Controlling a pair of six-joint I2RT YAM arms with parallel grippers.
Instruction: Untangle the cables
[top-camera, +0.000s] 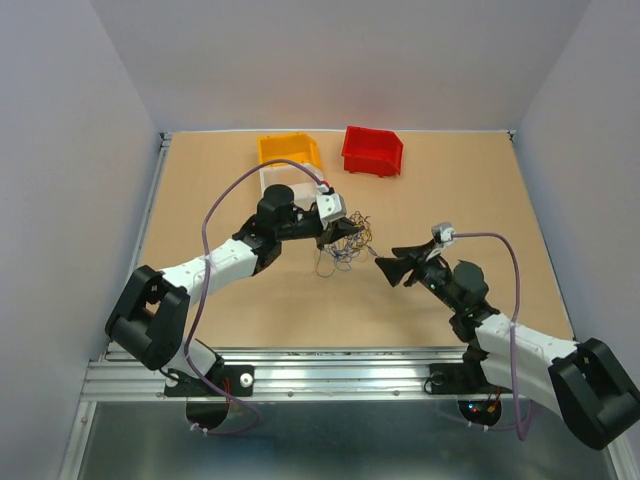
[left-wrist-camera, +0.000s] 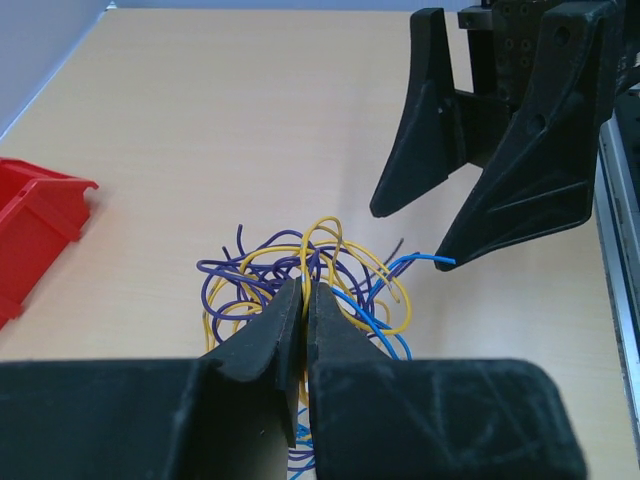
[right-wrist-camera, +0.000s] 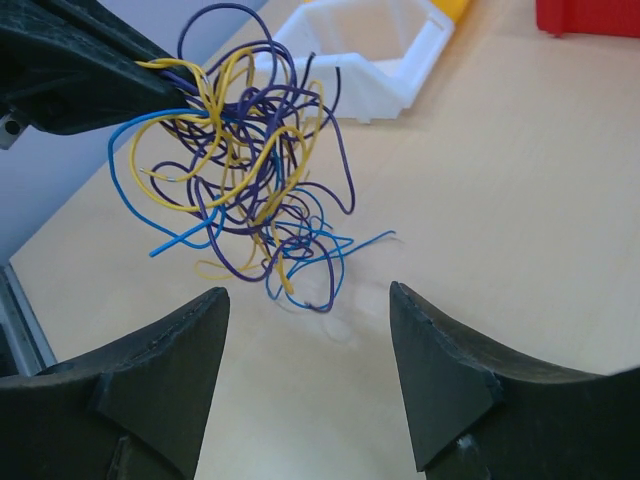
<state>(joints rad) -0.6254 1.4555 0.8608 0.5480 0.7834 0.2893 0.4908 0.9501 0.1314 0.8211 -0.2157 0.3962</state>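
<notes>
The whole clump is hanging from the yellow piece of cable in my left gripper (left-wrist-camera: 305, 262), so my right gripper should take hold of the clump's free side (left-wrist-camera: 385, 277) while my left gripper pulls away.
The cables (top-camera: 345, 243) are a tangled clump of thin blue, yellow and purple wires near the table's middle. My left gripper (left-wrist-camera: 305, 290) is shut on a yellow strand of the clump (left-wrist-camera: 310, 270) and holds it lifted, with loose ends hanging to the table. In the right wrist view the clump (right-wrist-camera: 245, 150) hangs from the left fingers at the upper left. My right gripper (right-wrist-camera: 305, 305) is open and empty, just right of the clump, its fingertips (left-wrist-camera: 445, 258) close to a blue wire end.
An orange bin (top-camera: 290, 150), a white bin (top-camera: 285, 180) and a red bin (top-camera: 372, 150) stand at the table's far side. The red bin's edge shows in the left wrist view (left-wrist-camera: 40, 215).
</notes>
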